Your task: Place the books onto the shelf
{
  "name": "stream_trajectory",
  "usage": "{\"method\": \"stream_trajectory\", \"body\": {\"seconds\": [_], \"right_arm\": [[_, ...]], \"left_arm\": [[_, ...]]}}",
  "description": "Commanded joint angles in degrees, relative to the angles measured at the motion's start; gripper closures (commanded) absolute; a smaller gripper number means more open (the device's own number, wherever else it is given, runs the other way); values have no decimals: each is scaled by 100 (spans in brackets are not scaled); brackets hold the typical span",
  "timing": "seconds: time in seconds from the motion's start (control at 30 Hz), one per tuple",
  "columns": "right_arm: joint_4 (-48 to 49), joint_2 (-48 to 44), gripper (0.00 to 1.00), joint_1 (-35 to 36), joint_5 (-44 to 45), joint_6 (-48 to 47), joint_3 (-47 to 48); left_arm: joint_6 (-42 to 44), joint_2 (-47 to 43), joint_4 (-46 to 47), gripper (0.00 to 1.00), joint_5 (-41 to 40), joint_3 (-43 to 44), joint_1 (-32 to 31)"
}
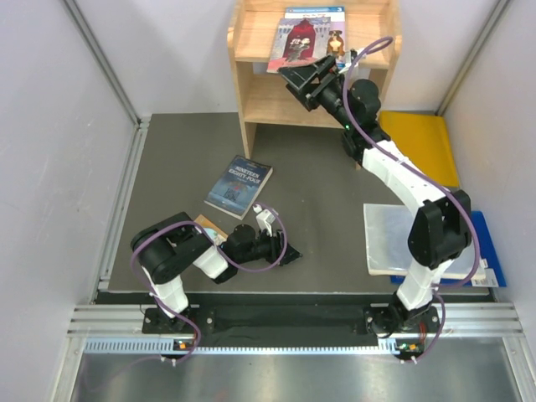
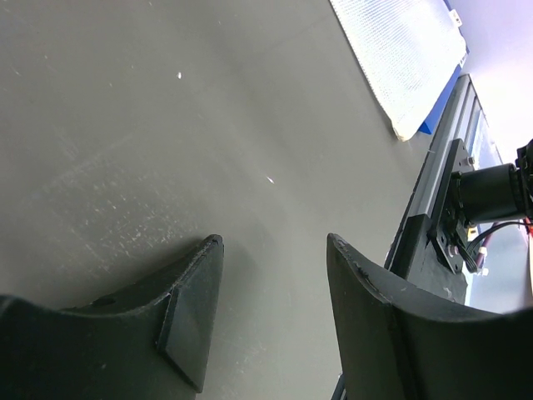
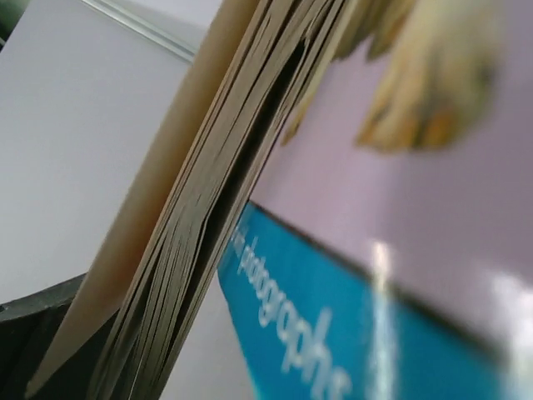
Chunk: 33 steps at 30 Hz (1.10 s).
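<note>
I keep moving my right gripper back until its open fingers are clear of the overhanging edge, because the pink and red book is resting on the upper level.
The pale wooden shelf stands at the back. On its upper tier lie two books: a light blue and white book and, on top of it, a pink and red book that overhangs the front edge. My right gripper is at that edge with its jaws spread wide, open. In the right wrist view, page edges and the blue cover band fill the picture beside one dark finger. The dark blue book lies on the mat. An orange book corner shows under my left arm. My left gripper hangs open and empty over the mat.
A yellow folder lies at the right of the shelf. A clear plastic sheet rests on a blue board at the right. A metal rail runs along the near edge. Grey walls close both sides.
</note>
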Motion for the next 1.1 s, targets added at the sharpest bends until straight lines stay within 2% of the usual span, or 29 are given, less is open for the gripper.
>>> {"method": "stream_trajectory", "body": {"seconds": [0.0,0.2,0.57,0.63,0.67,0.7,0.77,0.8,0.87,0.9,0.93,1.07], "right_arm": [[681,-276,0,-21,-423,-242,-215],[174,-794,0,154,-379,-1278,-445],[-748,-1393,0,576,-19,-2280,-1148],[-1022,-1428,6,831,287,-2868,-1052],[-1240,-1437,10,953,419,-3106,-912],[-1382,-1411,26,1198,525,-3630,-797],[-1898,-1184,47,1420,868,-4082,-247],[-2111,-1061,74,1577,956,-4475,-8],[-2767,-579,95,1692,1220,-4898,835],[-2989,-393,100,1702,1308,-5014,1143],[-3174,-200,100,1710,1317,-5128,1729],[-3940,687,100,1728,1440,-5524,2850]], "left_arm": [[82,88,-9,42,44,75,-24],[82,149,-26,42,79,128,-24],[65,228,-53,42,105,181,-24],[65,246,-53,42,114,198,-24],[65,246,-61,42,114,198,-24],[65,272,-61,42,131,207,-24],[56,290,-61,42,158,233,-24],[56,299,-61,42,158,233,-24],[56,281,-61,42,158,233,-24],[56,290,-61,42,158,233,-24],[65,281,-70,42,158,225,-24],[65,281,-79,42,158,233,-24]]}}
